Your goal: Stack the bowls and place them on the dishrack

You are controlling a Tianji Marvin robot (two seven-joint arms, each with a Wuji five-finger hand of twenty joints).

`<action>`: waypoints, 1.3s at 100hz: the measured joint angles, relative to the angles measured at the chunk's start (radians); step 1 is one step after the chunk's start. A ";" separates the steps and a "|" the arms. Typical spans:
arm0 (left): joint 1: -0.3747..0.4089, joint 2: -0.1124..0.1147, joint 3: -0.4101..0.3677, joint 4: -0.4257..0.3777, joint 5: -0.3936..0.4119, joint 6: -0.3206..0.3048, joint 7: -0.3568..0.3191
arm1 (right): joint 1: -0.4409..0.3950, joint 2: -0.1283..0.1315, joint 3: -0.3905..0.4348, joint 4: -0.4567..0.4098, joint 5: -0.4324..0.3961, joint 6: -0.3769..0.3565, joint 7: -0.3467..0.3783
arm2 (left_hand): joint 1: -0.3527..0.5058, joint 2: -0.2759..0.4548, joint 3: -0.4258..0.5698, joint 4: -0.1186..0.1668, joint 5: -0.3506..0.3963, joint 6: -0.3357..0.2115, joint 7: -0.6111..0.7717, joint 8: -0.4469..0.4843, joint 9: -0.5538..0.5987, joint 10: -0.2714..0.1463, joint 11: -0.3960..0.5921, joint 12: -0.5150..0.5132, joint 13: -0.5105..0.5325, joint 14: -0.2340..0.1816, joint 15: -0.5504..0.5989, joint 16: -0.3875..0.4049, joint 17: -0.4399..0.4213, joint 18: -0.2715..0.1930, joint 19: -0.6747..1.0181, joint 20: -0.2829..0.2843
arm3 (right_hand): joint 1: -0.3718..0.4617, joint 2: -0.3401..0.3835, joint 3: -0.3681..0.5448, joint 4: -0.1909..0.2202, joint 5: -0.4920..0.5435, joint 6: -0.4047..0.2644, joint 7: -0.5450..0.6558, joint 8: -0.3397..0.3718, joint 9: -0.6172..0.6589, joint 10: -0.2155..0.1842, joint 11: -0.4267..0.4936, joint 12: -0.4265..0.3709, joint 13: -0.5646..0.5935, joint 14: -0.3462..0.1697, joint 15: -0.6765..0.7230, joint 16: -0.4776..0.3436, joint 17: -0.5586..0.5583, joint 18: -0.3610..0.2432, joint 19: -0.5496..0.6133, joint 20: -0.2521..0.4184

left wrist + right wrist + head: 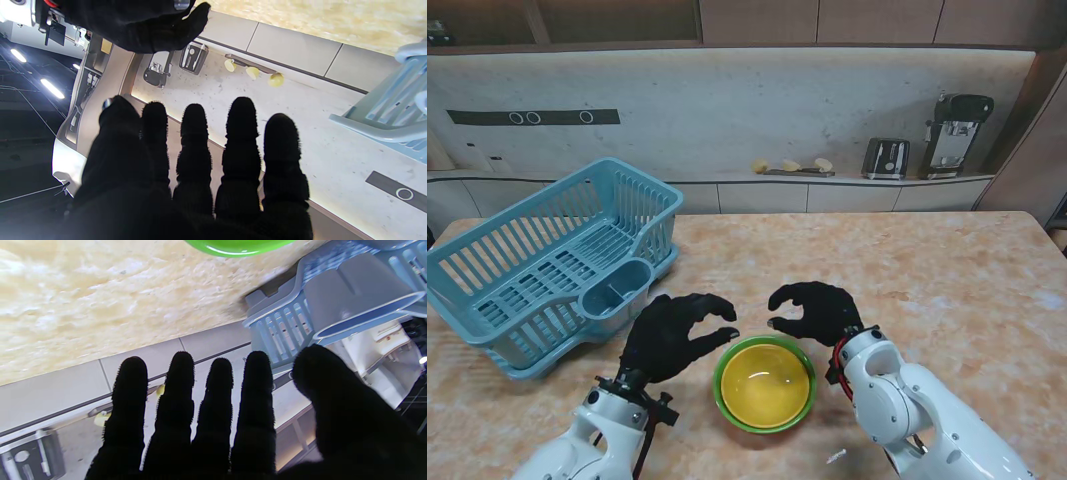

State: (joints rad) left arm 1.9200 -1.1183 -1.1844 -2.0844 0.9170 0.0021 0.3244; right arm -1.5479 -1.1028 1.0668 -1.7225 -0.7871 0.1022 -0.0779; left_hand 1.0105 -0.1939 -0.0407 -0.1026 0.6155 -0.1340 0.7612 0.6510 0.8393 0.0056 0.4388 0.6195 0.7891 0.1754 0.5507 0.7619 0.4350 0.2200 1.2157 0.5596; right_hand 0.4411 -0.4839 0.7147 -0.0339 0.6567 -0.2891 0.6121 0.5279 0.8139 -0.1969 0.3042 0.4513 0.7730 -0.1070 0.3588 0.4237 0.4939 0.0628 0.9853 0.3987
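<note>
My gripper will tip the stack [765, 385] on edge when it lifts the stack by one side, but the stack will stay nested, because the green rim [765, 430] goes closely around the yellow bowl.
A yellow bowl [765, 381] sits nested inside a green bowl [727, 405] on the table, close to me and between both arms. My left hand [674, 333] hovers at the stack's left rim, fingers spread and curved, holding nothing. My right hand [815, 311] hangs just beyond the stack's far right rim, fingers likewise apart and empty. The blue dishrack [547, 260] stands at the far left of the table, with a cutlery cup [617, 288] on its near side. In the right wrist view the green bowl's rim [233, 248] and the dishrack [333, 296] show past the fingers [180, 400].
The marble-patterned table [927, 280] stretches to the right. Behind it a low counter carries a toaster [886, 158], a coffee machine [957, 133] and small pale items [792, 165]. A tiny white scrap [836, 457] lies near my right forearm.
</note>
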 measured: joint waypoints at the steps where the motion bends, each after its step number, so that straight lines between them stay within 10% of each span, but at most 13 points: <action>1: -0.002 0.000 0.001 0.001 0.000 -0.001 -0.001 | -0.004 0.000 0.004 -0.004 0.000 0.002 0.000 | 0.000 0.000 0.000 0.000 0.000 0.000 0.000 0.000 0.000 0.000 0.000 0.000 0.000 0.000 -0.001 0.000 0.000 0.000 0.000 -0.001 | -0.009 0.000 -0.001 0.000 0.001 0.000 0.001 0.000 0.000 0.000 0.000 0.000 0.000 0.000 0.000 0.000 0.001 0.000 0.000 0.000; 52: -0.056 -0.003 0.054 0.049 -0.054 -0.002 -0.006 | -0.192 0.013 0.154 -0.162 -0.113 0.064 0.038 | 0.000 0.000 0.000 0.000 -0.003 0.002 -0.033 0.000 -0.005 0.009 -0.041 -0.018 -0.020 -0.013 -0.086 -0.062 -0.025 0.000 -0.126 -0.062 | -0.009 0.000 -0.003 0.000 0.012 -0.014 0.033 -0.010 0.001 0.000 0.001 0.000 0.002 0.000 0.014 0.000 0.009 0.000 0.009 0.001; 130: -0.202 -0.013 0.182 0.184 -0.187 0.064 -0.100 | -0.349 0.013 0.312 -0.267 -0.215 0.173 0.020 | -0.083 0.003 0.003 0.023 -0.039 0.188 -0.309 -0.156 -0.172 0.098 -0.168 -0.206 -0.195 -0.001 -0.258 -0.313 -0.104 -0.004 -0.386 -0.170 | -0.009 -0.021 -0.003 0.000 0.012 -0.029 0.083 -0.035 0.021 0.000 0.001 0.011 0.002 0.000 0.010 0.000 0.008 0.000 0.009 0.002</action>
State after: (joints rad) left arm 1.7183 -1.1312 -1.0026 -1.8999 0.7299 0.0658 0.2248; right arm -1.8966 -1.0901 1.3785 -1.9899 -1.0024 0.2755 -0.0583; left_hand 0.9276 -0.1908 -0.0374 -0.0791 0.5766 0.0535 0.4526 0.4950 0.6678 0.1034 0.2704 0.4135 0.5937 0.1745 0.2922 0.4492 0.3307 0.2157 0.8298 0.3898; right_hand 0.4323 -0.5048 0.7119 -0.0336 0.6690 -0.3179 0.6952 0.4934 0.8352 -0.1972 0.3050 0.4620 0.7749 -0.1066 0.3691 0.4237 0.5019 0.0629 0.9947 0.4003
